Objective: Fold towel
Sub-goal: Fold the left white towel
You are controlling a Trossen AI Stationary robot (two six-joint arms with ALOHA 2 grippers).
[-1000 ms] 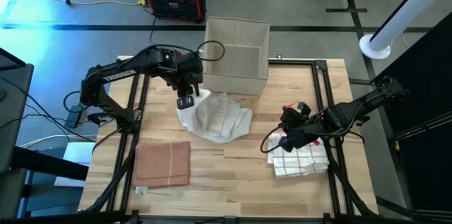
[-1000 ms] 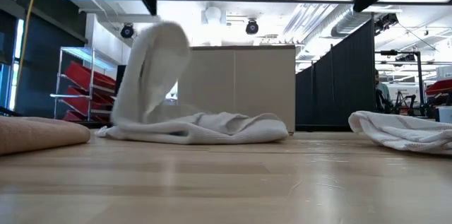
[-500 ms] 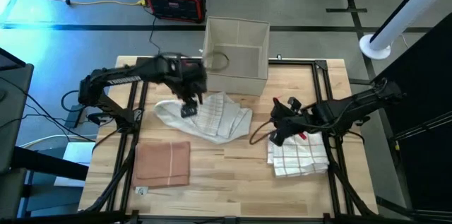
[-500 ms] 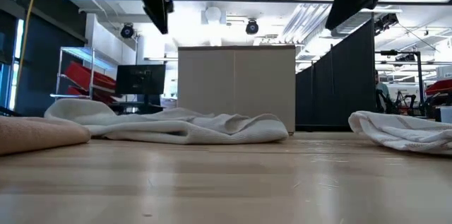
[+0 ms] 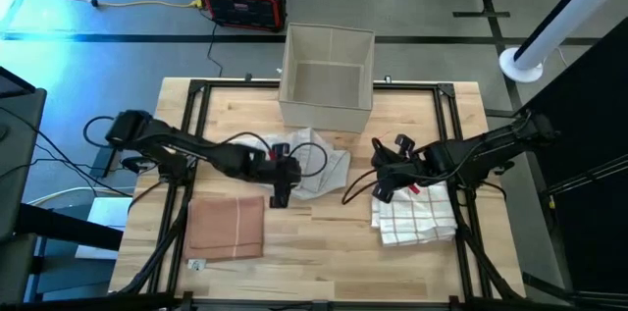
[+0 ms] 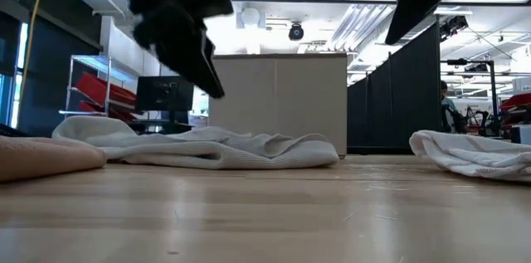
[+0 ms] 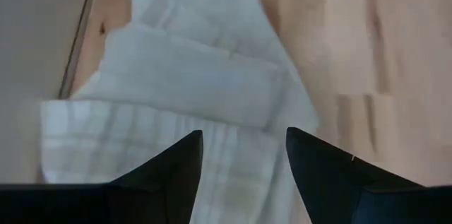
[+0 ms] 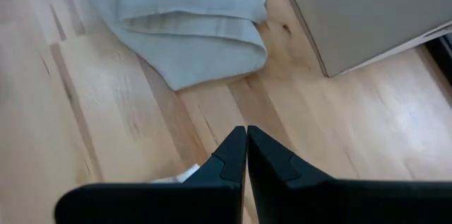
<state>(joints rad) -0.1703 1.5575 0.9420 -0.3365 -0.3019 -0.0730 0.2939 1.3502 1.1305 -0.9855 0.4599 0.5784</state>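
Observation:
The robot's left gripper keeps going down until it can close on the checked part's corner (image 7: 267, 146), which lies uppermost on the white towel (image 5: 319, 174), under the gripper's open fingers.
A white towel (image 5: 316, 159) lies crumpled on the wooden table in front of the box, flat on the wood in the low view (image 6: 224, 148). My left gripper (image 5: 280, 195) hovers open just above the towel's near edge, slanting down. In the left wrist view its fingers (image 7: 244, 167) stand either side of the towel's checked part (image 7: 191, 83) without touching it. My right gripper (image 5: 381, 191) is shut and hangs above bare wood to the right of the towel (image 8: 191, 33), as its wrist view (image 8: 246, 146) shows.
A beige box (image 5: 327, 76) stands at the table's far edge behind the towel. A folded pink-brown towel (image 5: 226, 228) lies near the front left. A white checked cloth (image 5: 422, 221) lies at the right, under the right arm. Bare wood lies along the near edge.
My left gripper has let go of the towel end it held up, and that end has dropped flat onto the table toward the left. The gripper then swept down and toward the near edge over the towel. My right gripper has shifted slightly toward the towel.

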